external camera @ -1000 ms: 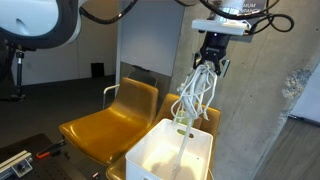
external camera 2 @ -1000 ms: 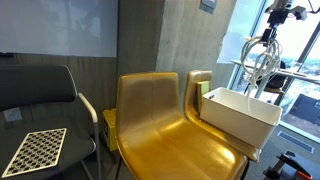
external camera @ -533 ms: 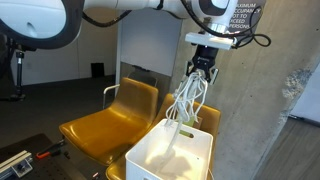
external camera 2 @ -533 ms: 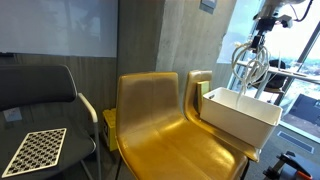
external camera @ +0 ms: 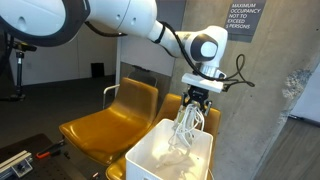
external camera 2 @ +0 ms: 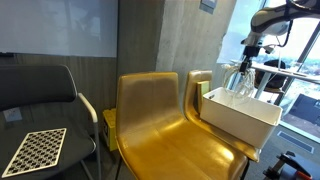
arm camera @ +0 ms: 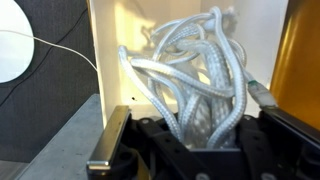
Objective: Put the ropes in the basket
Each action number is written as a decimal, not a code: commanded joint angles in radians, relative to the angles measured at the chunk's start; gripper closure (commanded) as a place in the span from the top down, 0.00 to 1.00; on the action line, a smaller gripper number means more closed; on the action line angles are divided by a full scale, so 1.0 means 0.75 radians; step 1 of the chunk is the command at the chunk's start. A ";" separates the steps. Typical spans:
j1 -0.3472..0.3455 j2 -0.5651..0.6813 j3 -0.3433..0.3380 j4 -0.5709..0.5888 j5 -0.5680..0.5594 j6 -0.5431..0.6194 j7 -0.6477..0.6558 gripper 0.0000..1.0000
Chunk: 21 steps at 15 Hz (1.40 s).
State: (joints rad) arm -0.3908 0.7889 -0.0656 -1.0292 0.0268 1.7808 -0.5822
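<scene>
My gripper should carry on going down until the bundle settles toward the basket's bottom (external camera: 170,156) and then let go, because the loops of the white ropes (external camera: 186,127) hang inside the basket's sides.
My gripper (external camera: 196,100) is shut on a bundle of white ropes (external camera: 187,127) and holds it just above a white rectangular basket (external camera: 160,160). The loops hang down into the basket. In the other exterior view the gripper (external camera 2: 247,62) is over the basket (external camera 2: 240,117) and the ropes (external camera 2: 241,82) dip behind its rim. In the wrist view the ropes (arm camera: 195,85) run from the jaws (arm camera: 198,130) into the basket's white interior (arm camera: 115,40). The ropes' lower ends are visible in the basket.
The basket stands on a yellow chair (external camera 2: 160,125) next to a concrete pillar (external camera: 265,90). A second yellow chair (external camera: 105,125) stands beside it. A black chair (external camera 2: 40,100) with a checkerboard (external camera 2: 35,152) is further off.
The gripper has come down with the ropes. The hanging loops have sunk from above the basket into it, and the arm now reaches lower over the chair.
</scene>
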 commanded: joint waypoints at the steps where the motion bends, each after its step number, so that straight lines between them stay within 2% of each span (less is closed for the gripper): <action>1: 0.009 -0.137 -0.016 -0.332 -0.051 0.177 -0.055 0.00; 11: 0.011 -0.459 -0.030 -1.011 -0.076 0.541 -0.090 0.00; 12: 0.015 -0.502 -0.032 -1.085 -0.074 0.575 -0.086 0.25; 14: 0.019 -0.586 -0.039 -1.223 -0.071 0.639 -0.081 0.33; 17: 0.026 -0.671 -0.051 -1.336 -0.064 0.685 -0.074 0.54; 21: 0.045 -0.768 -0.068 -1.368 -0.046 0.689 -0.057 0.84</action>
State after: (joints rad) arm -0.3840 0.2921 -0.0928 -2.0127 -0.0172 2.2806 -0.6322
